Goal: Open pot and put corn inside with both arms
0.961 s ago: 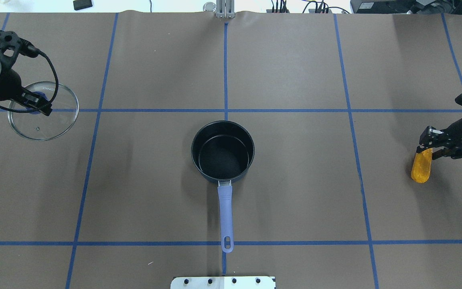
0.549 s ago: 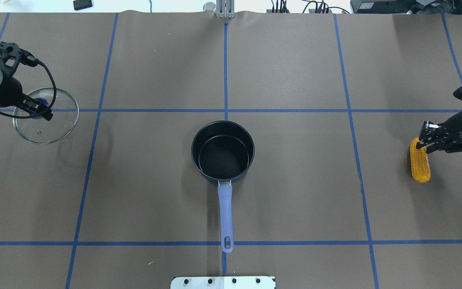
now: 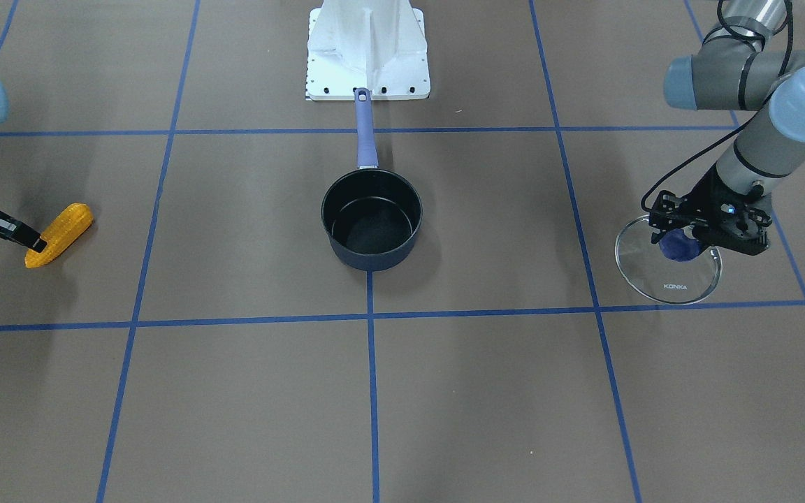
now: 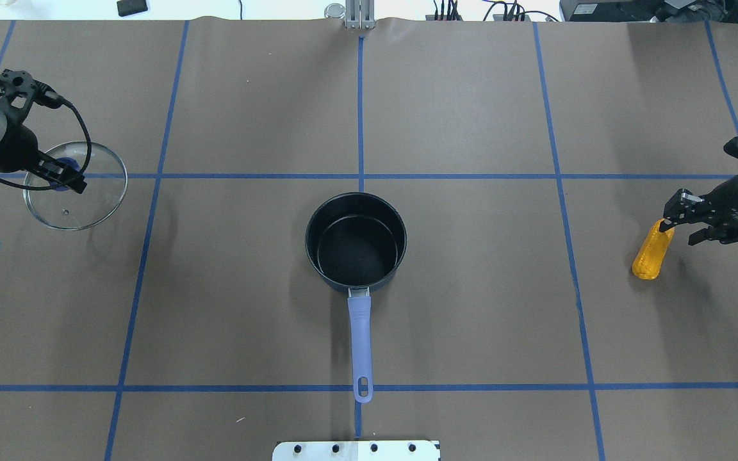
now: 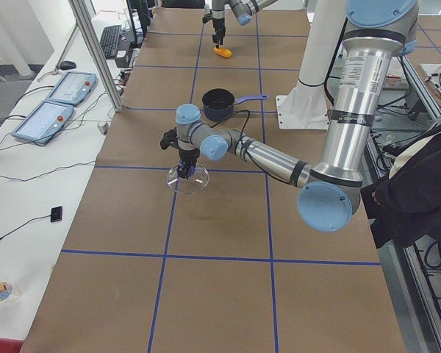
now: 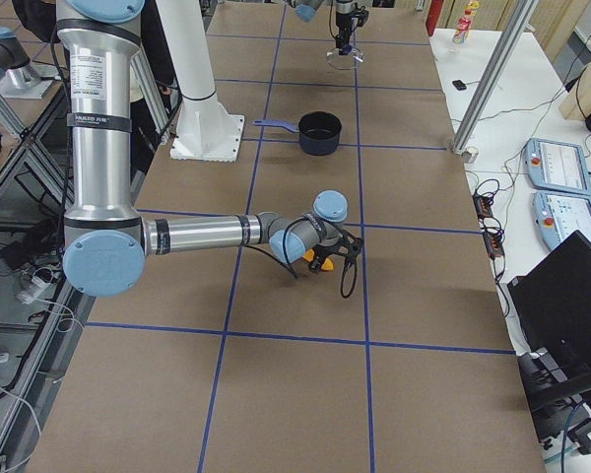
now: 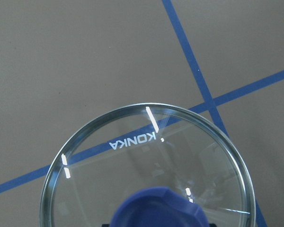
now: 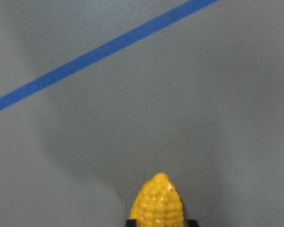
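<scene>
One end of the corn is at my right gripper, so I should open the gripper, move in and take hold of the corn's middle before I carry the corn to the pot.
The dark navy pot stands open at the table's middle, its purple handle pointing toward the robot base; it also shows in the front view. My left gripper is shut on the blue knob of the round glass lid, holding it low over the far left of the table. My right gripper is shut on one end of the orange-yellow corn at the far right. The corn lies on the paper, and its tapered tip shows in the right wrist view.
The white base plate sits at the near edge behind the pot handle. A metal post stands at the far edge. Blue tape lines grid the brown paper. Bare paper lies between the pot and each gripper.
The left gripper has lowered the lid, which looks smaller now. The right gripper has barely moved, but the corn has swung toward the pot.
</scene>
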`<state>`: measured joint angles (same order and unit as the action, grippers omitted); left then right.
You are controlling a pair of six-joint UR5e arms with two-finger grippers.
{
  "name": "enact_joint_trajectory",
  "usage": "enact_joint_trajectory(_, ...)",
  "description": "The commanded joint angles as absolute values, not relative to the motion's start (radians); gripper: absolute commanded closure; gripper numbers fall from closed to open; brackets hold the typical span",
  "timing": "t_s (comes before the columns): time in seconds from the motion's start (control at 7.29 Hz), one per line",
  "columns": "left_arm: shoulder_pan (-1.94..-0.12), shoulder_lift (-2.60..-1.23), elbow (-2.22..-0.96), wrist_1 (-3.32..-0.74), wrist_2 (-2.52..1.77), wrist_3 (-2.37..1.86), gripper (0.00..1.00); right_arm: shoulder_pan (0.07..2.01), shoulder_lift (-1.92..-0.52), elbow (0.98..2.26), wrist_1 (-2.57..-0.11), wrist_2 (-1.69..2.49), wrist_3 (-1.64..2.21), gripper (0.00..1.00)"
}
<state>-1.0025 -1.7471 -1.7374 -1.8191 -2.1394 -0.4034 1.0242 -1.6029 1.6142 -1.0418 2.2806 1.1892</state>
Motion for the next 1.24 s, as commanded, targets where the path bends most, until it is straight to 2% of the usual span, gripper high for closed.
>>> enact_joint_trajectory(0.0,-1.003,-1.747,-1.736,-1.819,-2.138,-0.403,0.41,1.016,-1.597,1.612,-1.042,2.270,1.190,0.25)
enact_joint_trajectory(0.41,-1.003,-1.746,-1.733,-1.819,-2.140,-0.400,0.41,0.945,-1.574,1.591,-1.034,2.234,1.239,0.25)
enact_joint_trajectory(0.55,-1.003,-1.746,-1.735,-1.819,-2.140,-0.400,0.41,0.939,-1.559,1.591,-1.032,2.224,1.270,0.31)
enact_joint_trajectory(0.69,-1.003,-1.746,-1.733,-1.819,-2.140,-0.400,0.41,0.939,-1.560,1.592,-1.032,2.226,1.270,0.40)
enact_joint_trajectory(0.82,-1.003,-1.746,-1.733,-1.819,-2.138,-0.400,0.41,0.939,-1.559,1.597,-1.032,2.233,1.269,0.62)
enact_joint_trajectory(1.1,-1.002,-1.746,-1.724,-1.819,-2.138,-0.397,0.41,0.940,-1.560,1.605,-1.031,2.238,1.266,0.93)
